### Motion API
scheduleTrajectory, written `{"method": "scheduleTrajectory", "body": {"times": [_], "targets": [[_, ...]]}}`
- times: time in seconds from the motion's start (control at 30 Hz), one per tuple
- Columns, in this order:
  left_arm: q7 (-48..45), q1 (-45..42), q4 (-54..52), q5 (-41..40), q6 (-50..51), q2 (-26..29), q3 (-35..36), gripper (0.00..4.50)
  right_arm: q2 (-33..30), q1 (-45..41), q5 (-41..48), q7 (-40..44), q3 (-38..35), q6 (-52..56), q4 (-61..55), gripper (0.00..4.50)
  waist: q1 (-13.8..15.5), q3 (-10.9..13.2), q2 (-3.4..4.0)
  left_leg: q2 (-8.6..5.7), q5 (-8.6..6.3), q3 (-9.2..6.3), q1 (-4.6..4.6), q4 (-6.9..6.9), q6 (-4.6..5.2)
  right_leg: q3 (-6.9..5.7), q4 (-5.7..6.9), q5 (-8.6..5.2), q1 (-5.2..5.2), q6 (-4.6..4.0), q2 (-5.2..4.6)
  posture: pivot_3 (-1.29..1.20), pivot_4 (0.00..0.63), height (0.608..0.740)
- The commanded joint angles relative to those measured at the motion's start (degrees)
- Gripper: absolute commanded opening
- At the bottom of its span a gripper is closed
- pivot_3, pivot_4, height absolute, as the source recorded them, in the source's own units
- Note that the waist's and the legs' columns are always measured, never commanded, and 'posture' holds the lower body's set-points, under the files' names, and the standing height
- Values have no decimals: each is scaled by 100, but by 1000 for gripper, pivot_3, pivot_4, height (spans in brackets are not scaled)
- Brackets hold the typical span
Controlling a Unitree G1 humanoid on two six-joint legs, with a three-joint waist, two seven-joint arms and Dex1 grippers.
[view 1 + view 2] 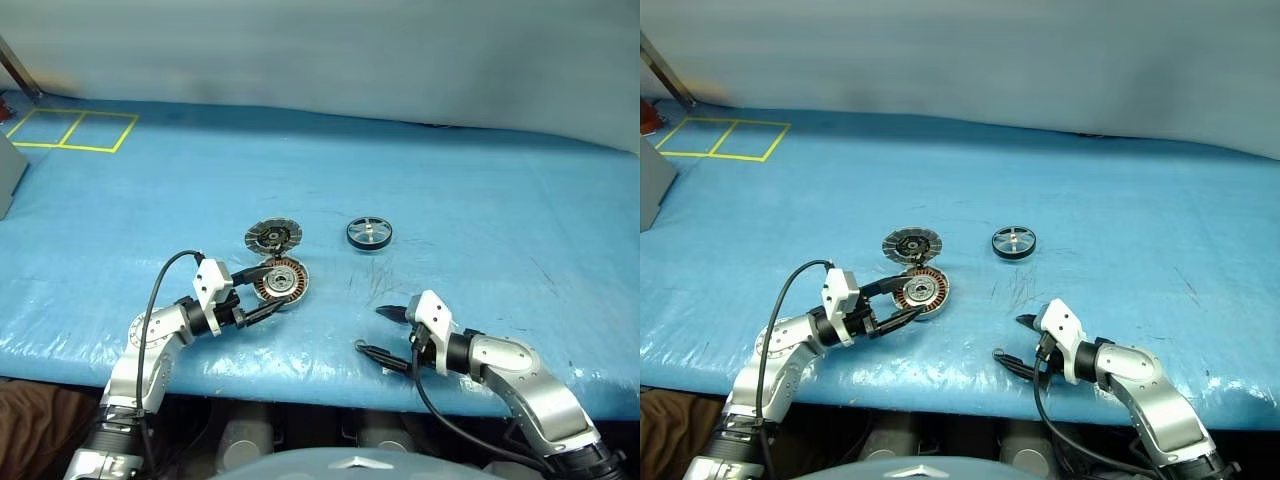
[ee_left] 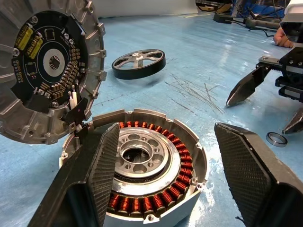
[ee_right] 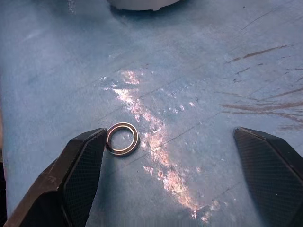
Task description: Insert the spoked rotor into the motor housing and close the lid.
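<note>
A round hub point(image 1: 281, 279) sits open in the middle of the motor housing, so I expect the small metal ring point(image 1: 361, 345) to come to rest flat there when I lower it.
The motor housing point(image 1: 282, 282), a silver cup with copper coils, lies on the blue mat. My left gripper point(image 1: 262, 290) is open, one finger on each side of the housing; the left wrist view shows a gap beside one finger point(image 2: 251, 165). Just behind the housing, with its dark segmented face in sight, is the lid point(image 1: 273, 236). The spoked rotor point(image 1: 369, 233) lies flat further right, by itself. My right gripper point(image 1: 372, 330) is open and holds nothing, low over the mat near the front edge and pointing toward the housing.
A small metal ring point(image 3: 122, 138) lies on the mat by one right fingertip. Yellow tape squares point(image 1: 75, 130) mark the far left corner, with a grey box point(image 1: 8, 175) at the left edge. Scratch marks point(image 1: 385, 285) cross the mat.
</note>
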Motion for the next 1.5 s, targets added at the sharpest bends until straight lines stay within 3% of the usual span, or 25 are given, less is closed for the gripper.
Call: {"method": "scheduleTrajectory", "body": {"times": [0.03,0.37,0.47,0.73,0.83,0.87,0.93,1.3,1.5], "targets": [[-12,-60,-150,-65,-8,13,23,3391,-64,47,-143,188,139,-351,-32,4500,5,-1,-1,0,0,-2,0,0,0,-1,0,0,0,0,0,0,150,740],[-9,-74,-139,-63,-3,5,25,3391,5,89,-533,115,325,-853,284,4500,11,-2,-4,0,1,-3,2,3,0,-3,0,0,3,0,1,0,150,740],[-2,-74,-144,-63,-1,2,25,3418,66,77,-561,69,321,-871,371,3900,8,-2,-4,1,1,-4,3,2,0,-2,1,0,3,0,2,0,150,740],[0,-54,-166,-84,7,12,49,3418,81,18,-716,4,364,-1024,470,1316,20,-3,-6,0,0,-4,4,3,-1,-2,1,0,5,0,1,0,150,740],[-8,-36,-191,-100,25,17,48,3418,116,-6,-693,-51,348,-986,512,1316,21,-4,-6,1,0,-4,4,3,-1,-2,1,0,5,0,1,0,150,740],[-13,-28,-201,-106,29,21,49,3418,130,-12,-693,-83,335,-972,524,961,22,-4,-6,1,0,-4,5,3,-1,-2,1,0,5,0,1,0,150,740],[-22,-13,-219,-118,32,30,56,3418,191,-35,-630,-119,285,-960,555,664,21,-4,-8,0,1,-4,5,3,-1,-2,1,0,5,0,2,0,150,740],[-393,193,-492,-330,21,229,68,3418,666,-441,-45,-254,-150,-858,445,665,12,-4,-7,1,-3,-4,1,2,-10,-1,2,0,1,0,1,0,150,740],[-480,197,-451,-240,-86,326,57,3418,923,-1040,-52,-313,14,-834,368,665,-1,-3,-6,1,-1,-4,3,3,-7,-1,3,0,2,0,3,0,150,740]]}}
